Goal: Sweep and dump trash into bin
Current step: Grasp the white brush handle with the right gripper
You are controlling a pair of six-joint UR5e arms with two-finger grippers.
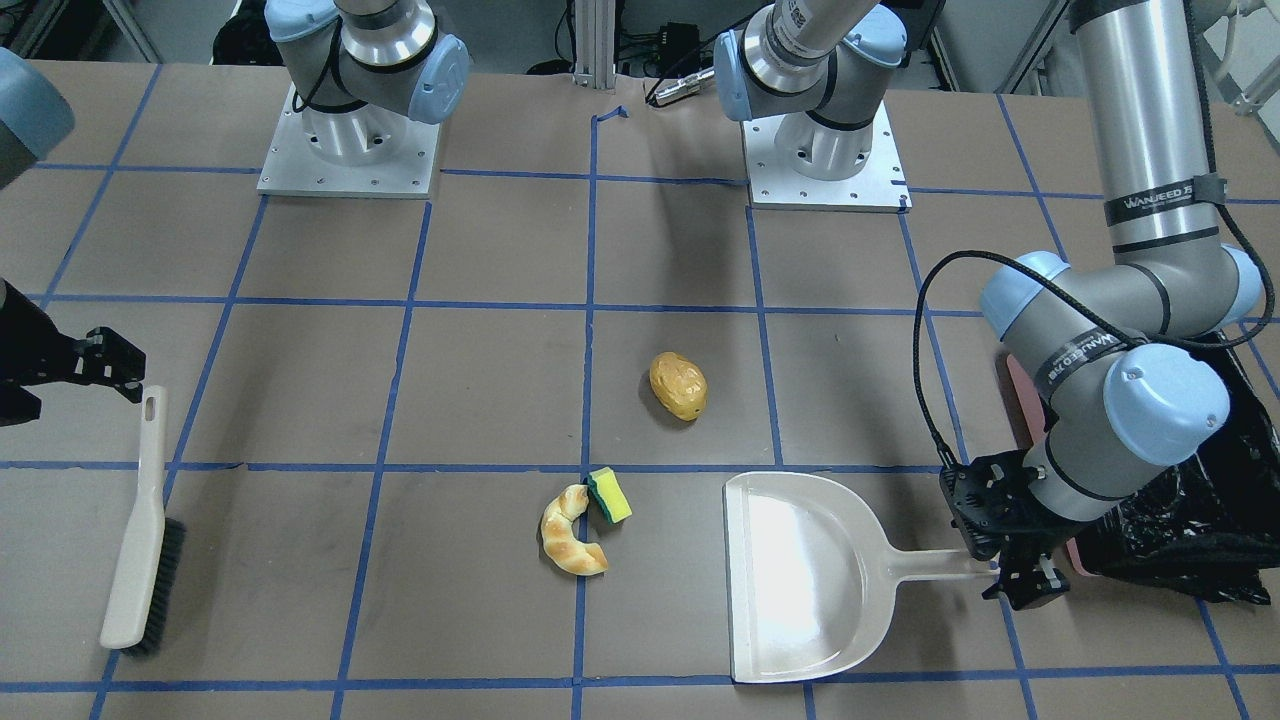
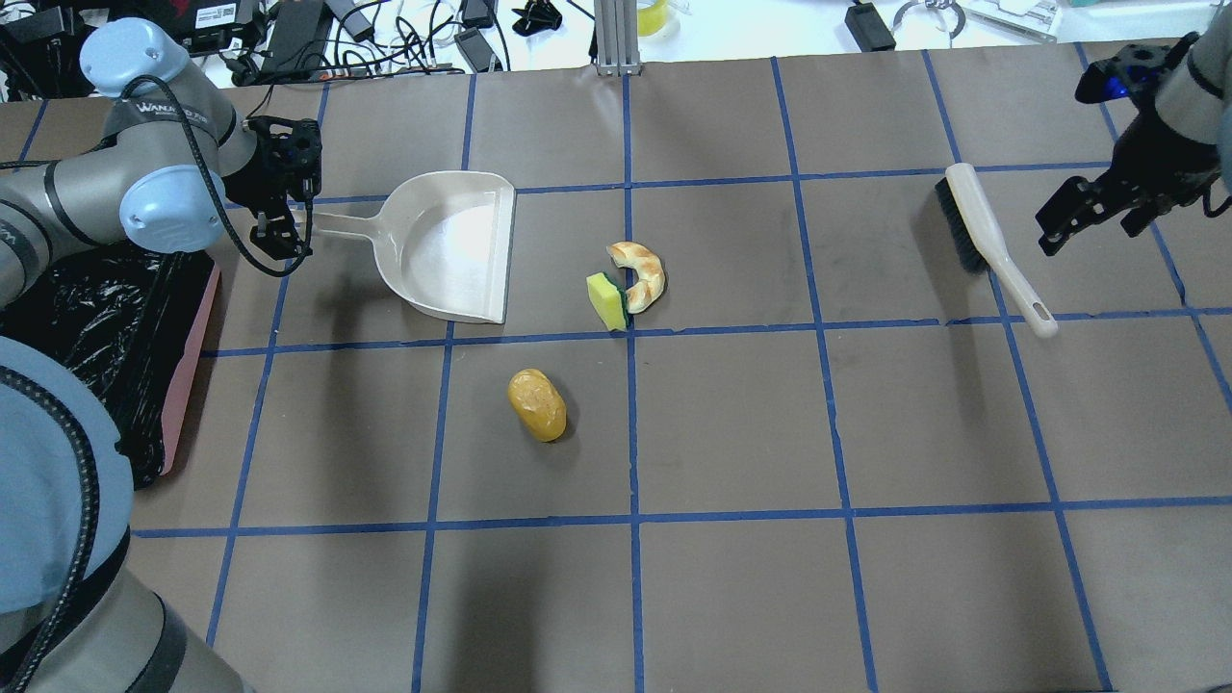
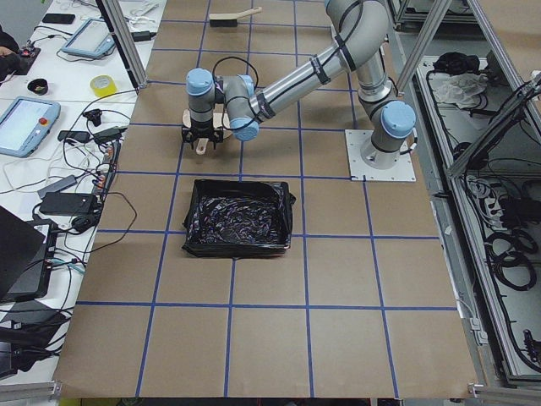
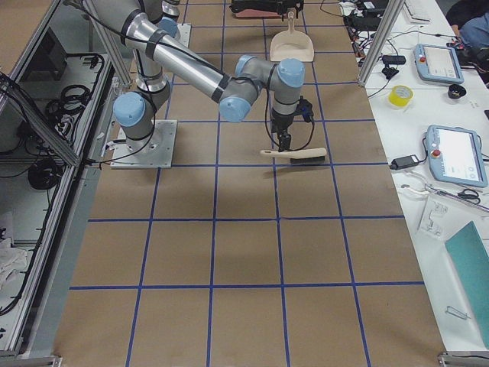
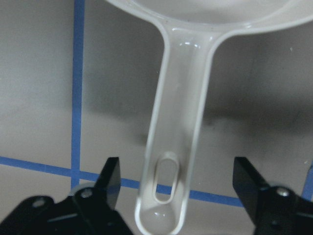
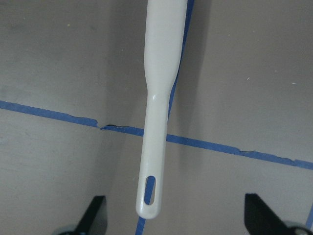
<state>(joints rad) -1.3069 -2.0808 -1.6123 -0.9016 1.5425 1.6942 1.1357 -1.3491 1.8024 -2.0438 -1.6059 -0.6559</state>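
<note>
The wide dustpan comes with a raised rim at the handle (image 1: pixel 890 566), so the dustpan (image 1: pixel 804 578) should keep all the trash together when the robot carries it.
The trash lies mid-table: a golden-brown potato-like lump (image 1: pixel 678 385) (image 2: pixel 537 404), a tan croissant-like piece (image 1: pixel 570 530) (image 2: pixel 643 272) and a yellow sponge with a green side (image 1: pixel 610 496) (image 2: pixel 607 300) touching the croissant. The pink bin (image 2: pixel 188 375) with its black bag (image 1: pixel 1200 520) (image 3: pixel 238 218) stands at the robot's left. My left gripper (image 1: pixel 1010 565) (image 2: pixel 279 202) (image 5: pixel 176 186) is open, its fingers either side of the end of the beige dustpan's handle (image 5: pixel 178 122). My right gripper (image 1: pixel 100 365) (image 2: pixel 1068 217) (image 6: pixel 176 215) is open over the end of the beige brush's handle (image 6: pixel 156 122).
The dustpan (image 1: pixel 800 575) (image 2: pixel 452 241) lies flat, its mouth towards the trash. The brush (image 1: pixel 140 530) (image 2: pixel 982 241) lies on the table at the robot's right. The two arm bases (image 1: pixel 350 150) (image 1: pixel 825 160) stand at the robot's edge of the table.
</note>
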